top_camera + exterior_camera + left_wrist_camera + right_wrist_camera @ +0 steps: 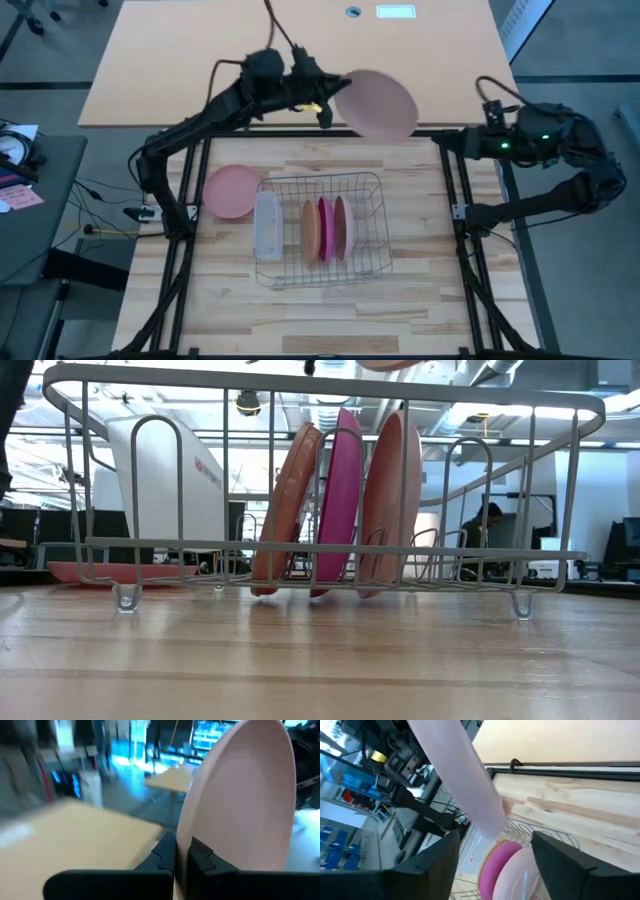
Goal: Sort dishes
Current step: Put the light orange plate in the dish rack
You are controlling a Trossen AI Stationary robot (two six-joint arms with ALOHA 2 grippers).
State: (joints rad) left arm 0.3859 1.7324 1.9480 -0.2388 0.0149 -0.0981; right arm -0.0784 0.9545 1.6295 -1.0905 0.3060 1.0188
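My left gripper should swing back and stand the pale pink plate [378, 106] upright in the gap [367, 226] beside the pink plate, as the pale one is slanting beyond the far side of the rack.
My left gripper [325, 105] is shut on a pale pink plate [376, 105], held high over the table's far edge; its lowest rim [400, 363] shows at the top of the low view. My right gripper [495, 860] stands open to the right of that plate [465, 775], apart from it. The silver wire rack [320, 230] holds three plates on edge: orange-tan [285, 510], magenta [335, 500] and pink [390, 500]. Another pink plate [232, 190] lies flat on the table, left of the rack. My left gripper pinches the pale pink plate's rim [184, 851] between its two fingers, on the side of the plate toward the table's left. The fingers come level from the left. The plate is lifted clear and reaches out beyond the fingertips toward the right arm.
A translucent white tray [267, 225] sits at the rack's left end. Black frame rails [455, 200] run along the table's left and right sides. A tan desk [300, 50] lies beyond the far edge. Bare wood [320, 320] lies near the front edge.
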